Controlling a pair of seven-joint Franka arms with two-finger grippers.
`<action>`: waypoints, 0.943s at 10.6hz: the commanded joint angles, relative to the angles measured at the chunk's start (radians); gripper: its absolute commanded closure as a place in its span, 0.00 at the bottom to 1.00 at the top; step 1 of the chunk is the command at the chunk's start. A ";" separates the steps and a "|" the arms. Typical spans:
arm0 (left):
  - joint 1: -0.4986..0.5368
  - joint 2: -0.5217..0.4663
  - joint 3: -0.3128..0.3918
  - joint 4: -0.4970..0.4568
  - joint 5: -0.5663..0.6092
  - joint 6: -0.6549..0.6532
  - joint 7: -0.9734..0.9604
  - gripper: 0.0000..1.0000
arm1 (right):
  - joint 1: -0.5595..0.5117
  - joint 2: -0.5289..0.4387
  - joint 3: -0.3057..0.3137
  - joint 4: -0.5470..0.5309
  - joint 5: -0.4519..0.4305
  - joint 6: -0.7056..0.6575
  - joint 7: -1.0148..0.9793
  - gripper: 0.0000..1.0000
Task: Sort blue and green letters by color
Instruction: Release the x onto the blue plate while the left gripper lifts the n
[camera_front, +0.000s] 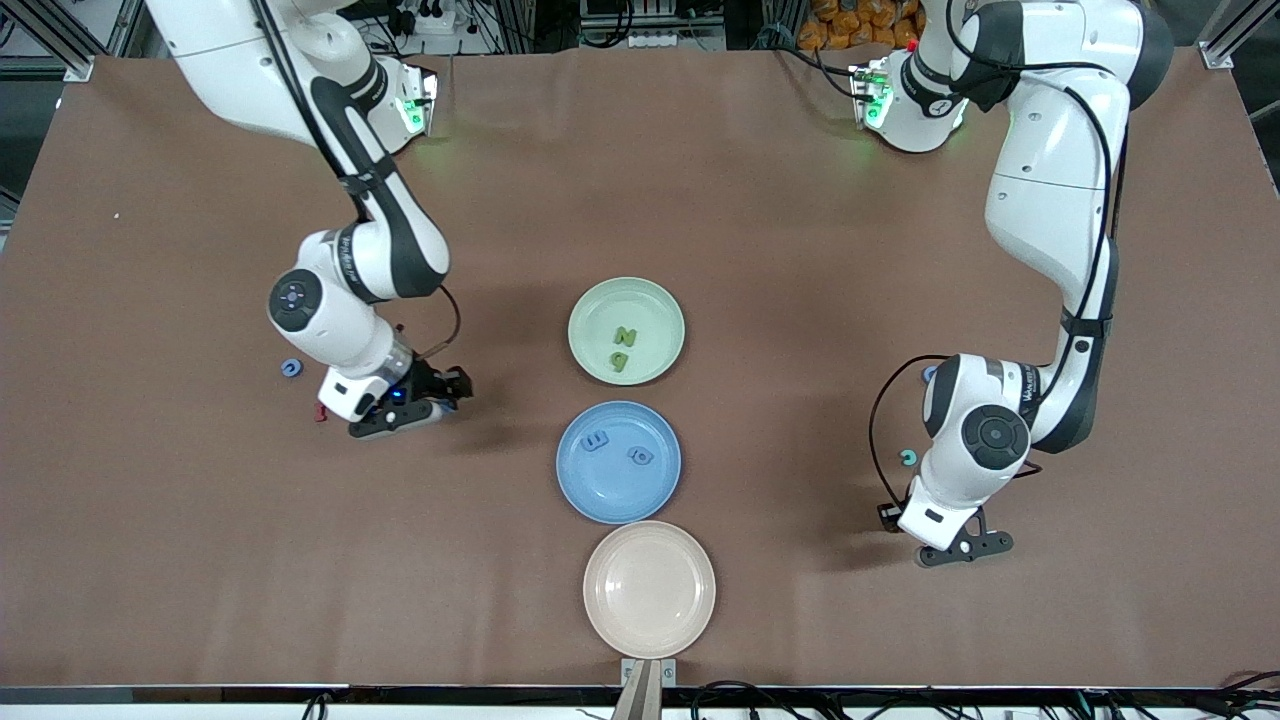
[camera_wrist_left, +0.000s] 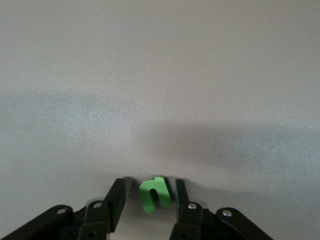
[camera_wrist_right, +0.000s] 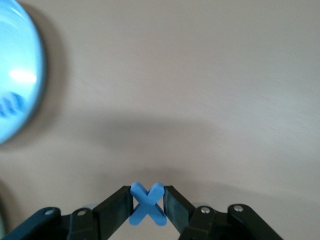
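Observation:
My right gripper should carry on carrying the blue X, because the blue plate has open room by its blue letters (camera_front: 641, 456). It should let go once the X hangs over that room (camera_front: 617, 456).
My right gripper (camera_wrist_right: 147, 192) is shut on a blue X-shaped letter (camera_wrist_right: 148, 206), held over bare table toward the right arm's end from the blue plate (camera_front: 610, 497). In the front view this gripper (camera_front: 455, 385) hides the X. My left gripper (camera_wrist_left: 149, 184) is down at the table toward the left arm's end. Its fingers stand on either side of a green letter (camera_wrist_left: 155, 194) that lies on the cloth, with a gap on one side. Two blue letters (camera_front: 596, 440) lie in the blue plate. Two green letters (camera_front: 626, 338) lie in the green plate (camera_front: 600, 308).
An empty beige plate (camera_front: 649, 600) sits nearest the front camera. A loose blue letter (camera_front: 291, 368) and a dark red one (camera_front: 321, 412) lie by the right arm. A teal-green round letter (camera_front: 908, 458) and a half-hidden blue one (camera_front: 929, 373) lie by the left arm.

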 joint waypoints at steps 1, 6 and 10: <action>-0.013 0.018 0.016 0.028 0.017 0.005 -0.023 0.60 | 0.074 0.143 -0.004 0.235 0.073 -0.011 0.119 0.81; -0.013 0.026 0.016 0.027 0.020 0.021 -0.017 0.73 | 0.186 0.254 -0.007 0.438 0.137 -0.010 0.217 0.81; -0.045 -0.010 0.016 0.018 0.065 0.006 -0.011 1.00 | 0.237 0.303 -0.007 0.505 0.143 0.004 0.221 0.79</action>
